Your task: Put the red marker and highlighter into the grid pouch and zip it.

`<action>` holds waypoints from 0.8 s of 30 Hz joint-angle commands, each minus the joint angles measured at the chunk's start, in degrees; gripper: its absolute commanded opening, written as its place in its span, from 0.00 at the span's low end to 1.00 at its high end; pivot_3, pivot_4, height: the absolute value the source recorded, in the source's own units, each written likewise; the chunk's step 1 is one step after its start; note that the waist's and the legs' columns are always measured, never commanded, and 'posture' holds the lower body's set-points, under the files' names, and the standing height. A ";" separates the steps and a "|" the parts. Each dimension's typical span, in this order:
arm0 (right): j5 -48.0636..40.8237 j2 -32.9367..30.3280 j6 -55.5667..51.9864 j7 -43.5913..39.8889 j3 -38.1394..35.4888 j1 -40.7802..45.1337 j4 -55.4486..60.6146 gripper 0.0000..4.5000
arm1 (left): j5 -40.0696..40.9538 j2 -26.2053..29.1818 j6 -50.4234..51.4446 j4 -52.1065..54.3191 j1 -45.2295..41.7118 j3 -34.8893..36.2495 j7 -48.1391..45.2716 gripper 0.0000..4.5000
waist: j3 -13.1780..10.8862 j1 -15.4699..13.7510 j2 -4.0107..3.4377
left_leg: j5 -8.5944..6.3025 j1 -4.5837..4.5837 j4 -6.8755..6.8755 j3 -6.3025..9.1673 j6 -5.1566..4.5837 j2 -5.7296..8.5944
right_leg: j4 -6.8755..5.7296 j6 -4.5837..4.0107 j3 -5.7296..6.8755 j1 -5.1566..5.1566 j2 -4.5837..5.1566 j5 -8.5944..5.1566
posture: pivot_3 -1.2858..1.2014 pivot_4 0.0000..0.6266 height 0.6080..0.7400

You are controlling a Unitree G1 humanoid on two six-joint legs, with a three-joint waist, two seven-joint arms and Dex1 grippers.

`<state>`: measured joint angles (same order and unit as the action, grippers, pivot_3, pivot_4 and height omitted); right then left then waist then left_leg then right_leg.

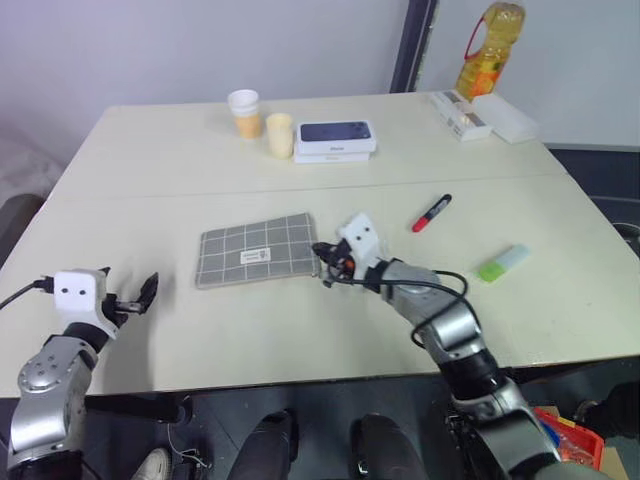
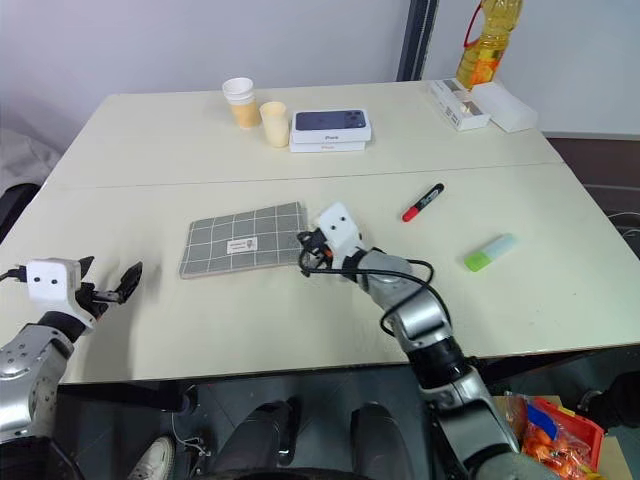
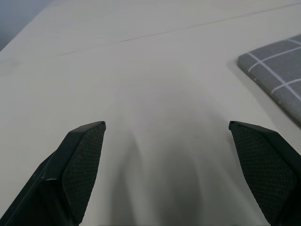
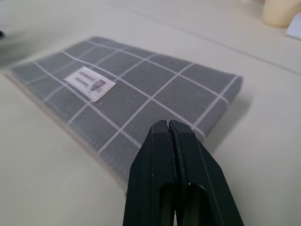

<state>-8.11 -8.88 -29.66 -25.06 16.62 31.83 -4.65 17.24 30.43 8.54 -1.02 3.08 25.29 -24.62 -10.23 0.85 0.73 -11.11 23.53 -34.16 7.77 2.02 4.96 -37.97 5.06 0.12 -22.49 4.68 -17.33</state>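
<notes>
The grid pouch's corner (image 3: 254,66) looks thick and keeps its outline, so the pouch (image 1: 257,250) will hold out with a gentle bow when I lift its end.
The grid pouch (image 1: 255,250) lies flat at the table's middle, label up. My right gripper (image 1: 322,254) is shut at the pouch's right end; in the right wrist view its fingertips (image 4: 162,129) meet just over the pouch's (image 4: 141,89) edge, and nothing shows between them. The red marker (image 1: 432,213) lies on the table to the right of that arm. Further right and nearer the front lies the green highlighter (image 1: 502,263). My left gripper (image 1: 135,290) hangs open and empty over bare table left of the pouch, whose corner (image 3: 277,70) shows in the left wrist view.
At the back of the table stand two paper cups (image 1: 245,112) (image 1: 279,135), and two stacked white phone boxes (image 1: 335,137). White boxes (image 1: 485,115) and an oil bottle (image 1: 490,50) sit at the back right. A seam crosses the table behind the pouch.
</notes>
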 commanded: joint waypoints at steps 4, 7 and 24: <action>1.43 4.23 -5.01 4.03 -1.98 3.55 -6.65 0.01 | -2.64 2.35 -3.03 -0.47 -0.32 -0.39 -1.25 1.00 | 0.00 -0.08 0.00 | 0.00 0.00 0.00 0.01 0.01 0.02 | -0.02 -0.01 0.00 -0.08 0.01 0.01 | 0.52 0.24 1.00; 0.67 4.85 -5.49 3.21 -2.58 3.29 -6.04 0.01 | -4.76 4.27 -5.95 -2.14 -0.27 -1.67 -3.39 1.00 | 0.01 -0.02 0.00 | 0.00 -0.01 0.00 0.01 0.01 0.03 | -0.03 -0.02 0.00 -0.17 0.02 0.02 | 0.52 0.24 1.00; 1.15 6.11 -4.52 1.97 -2.35 2.04 -4.85 0.01 | -21.91 11.99 -53.99 -45.25 -27.31 -23.22 -17.26 1.00 | 0.05 0.34 0.02 | 0.02 -0.03 0.10 -0.01 0.03 0.05 | -0.17 -0.04 0.00 -0.21 0.00 0.07 | 0.52 0.24 1.00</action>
<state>-7.36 -3.23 -34.46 -23.21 14.33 33.89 -10.90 -3.47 41.59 -41.42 -43.42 -23.39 2.98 -41.30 -10.18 1.18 0.75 -11.09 23.50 -34.05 7.76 2.05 5.00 -38.16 5.02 0.13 -22.68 4.68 -17.25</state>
